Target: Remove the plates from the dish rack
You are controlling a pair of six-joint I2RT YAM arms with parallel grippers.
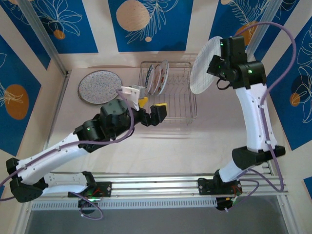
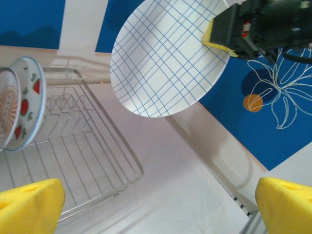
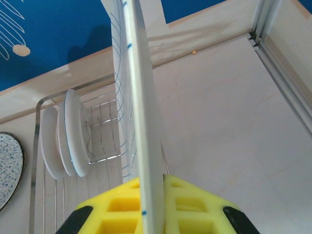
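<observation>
The grid plate (image 1: 204, 66) is held by my right gripper only on the opposite side, so my left gripper should keep moving toward it until its open fingers are around the plate's free rim (image 1: 193, 79).
My right gripper (image 1: 215, 67) is shut on the rim of a white plate with a blue grid pattern (image 1: 203, 66), held upright in the air above the right end of the dish rack (image 1: 185, 105). In the right wrist view the plate (image 3: 139, 97) shows edge-on, clamped between the yellow fingers (image 3: 195, 204). Three plates (image 1: 157, 78) stand in the rack's back left slots; one has red and green motifs (image 2: 25, 102). A speckled grey plate (image 1: 100, 87) lies flat on the table left of the rack. At the rack's front left corner my left gripper (image 1: 151, 105) is open and holds nothing.
The rack's right half (image 2: 97, 146) holds only bare wire dividers. A low wall (image 1: 58, 97) and metal rails bound the table on the left, and another rail (image 3: 287, 73) runs along the right edge. Blue patterned panels stand behind.
</observation>
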